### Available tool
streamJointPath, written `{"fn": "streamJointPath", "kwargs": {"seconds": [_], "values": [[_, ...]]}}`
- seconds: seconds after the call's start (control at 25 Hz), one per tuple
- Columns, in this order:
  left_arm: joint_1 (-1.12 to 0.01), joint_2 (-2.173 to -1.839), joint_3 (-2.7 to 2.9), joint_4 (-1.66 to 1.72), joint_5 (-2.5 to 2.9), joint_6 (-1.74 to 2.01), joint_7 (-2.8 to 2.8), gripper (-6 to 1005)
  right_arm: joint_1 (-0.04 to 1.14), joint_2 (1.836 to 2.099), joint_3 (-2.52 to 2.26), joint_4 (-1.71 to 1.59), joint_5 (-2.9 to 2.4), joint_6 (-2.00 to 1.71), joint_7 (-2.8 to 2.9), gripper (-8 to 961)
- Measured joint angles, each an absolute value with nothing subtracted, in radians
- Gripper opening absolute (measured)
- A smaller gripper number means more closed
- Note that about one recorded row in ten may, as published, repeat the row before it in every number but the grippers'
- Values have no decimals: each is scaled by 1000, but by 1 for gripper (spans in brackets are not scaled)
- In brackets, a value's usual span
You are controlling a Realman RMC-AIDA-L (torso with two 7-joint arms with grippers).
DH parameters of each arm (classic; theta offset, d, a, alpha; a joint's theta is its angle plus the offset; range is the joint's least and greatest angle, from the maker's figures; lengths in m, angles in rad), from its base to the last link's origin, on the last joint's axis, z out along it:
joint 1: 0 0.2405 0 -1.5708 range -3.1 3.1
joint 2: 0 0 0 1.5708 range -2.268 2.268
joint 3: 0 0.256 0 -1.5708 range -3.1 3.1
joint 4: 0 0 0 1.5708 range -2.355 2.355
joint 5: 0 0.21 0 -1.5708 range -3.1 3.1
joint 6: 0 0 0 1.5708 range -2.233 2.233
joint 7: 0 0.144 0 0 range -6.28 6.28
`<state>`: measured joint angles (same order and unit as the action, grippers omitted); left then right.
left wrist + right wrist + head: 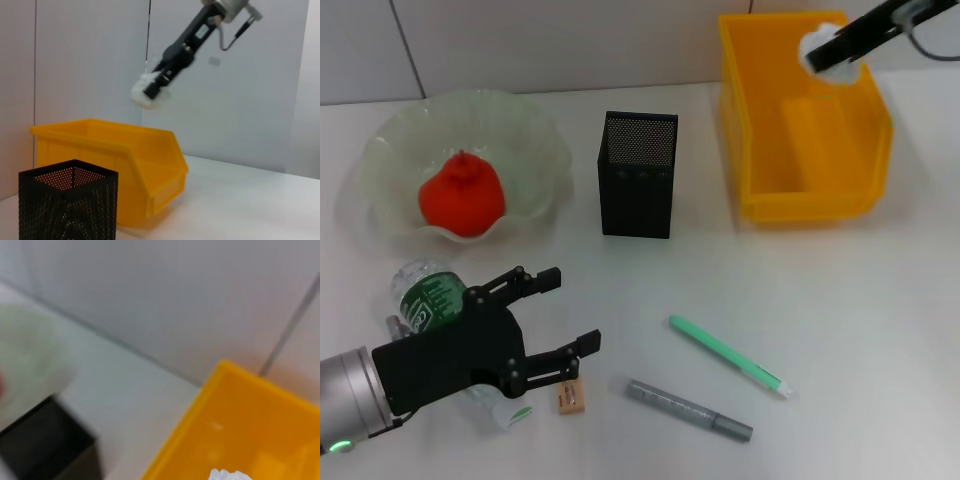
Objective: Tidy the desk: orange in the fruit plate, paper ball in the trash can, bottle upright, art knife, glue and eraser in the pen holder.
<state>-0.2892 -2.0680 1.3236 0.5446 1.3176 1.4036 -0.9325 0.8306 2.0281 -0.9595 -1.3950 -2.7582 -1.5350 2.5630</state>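
The white paper ball [814, 43] hangs clear above the yellow trash can's opening [795, 110], so my right gripper should keep it inside the can's rim until the fingers let it go.
My right gripper [832, 50] is shut on the white paper ball [815, 45], holding it above the back of the yellow trash can [760, 150]. The left wrist view shows the paper ball [145, 96] hanging over the trash can [125, 150]. The orange [461, 196] lies in the pale green fruit plate [535, 140]. Near the front left, my left gripper [573, 310] is open over the bottle [428, 298], which lies on its side. A tan eraser [572, 398] sits just beside its lower finger. The green art knife [725, 355] and grey glue [688, 408] lie on the table, and the black pen holder [638, 175] stands at the middle.
A white wall runs close behind the fruit plate and trash can. The pen holder [70, 200] stands between the plate and the can, with a gap on each side. The table's front edge is out of view.
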Motion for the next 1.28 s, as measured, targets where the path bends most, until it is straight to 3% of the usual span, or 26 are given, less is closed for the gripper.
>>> {"fn": "streamJointPath", "kwargs": {"seconds": [0.4,1.16,1.28], "values": [[-291,-2069,1324,545,1318,1409,-931,867,817,2027,-944,-1223,-2767,-1325,2562,442],[-290,-2069,1323,545,1317,1408,-931,867,817,2032,-943,-1178,-2757,-1251,2560,451],[-288,-2069,1322,545,1314,1412,-931,867,819,2033,-943,-1180,-2757,-1250,2560,550]]}}
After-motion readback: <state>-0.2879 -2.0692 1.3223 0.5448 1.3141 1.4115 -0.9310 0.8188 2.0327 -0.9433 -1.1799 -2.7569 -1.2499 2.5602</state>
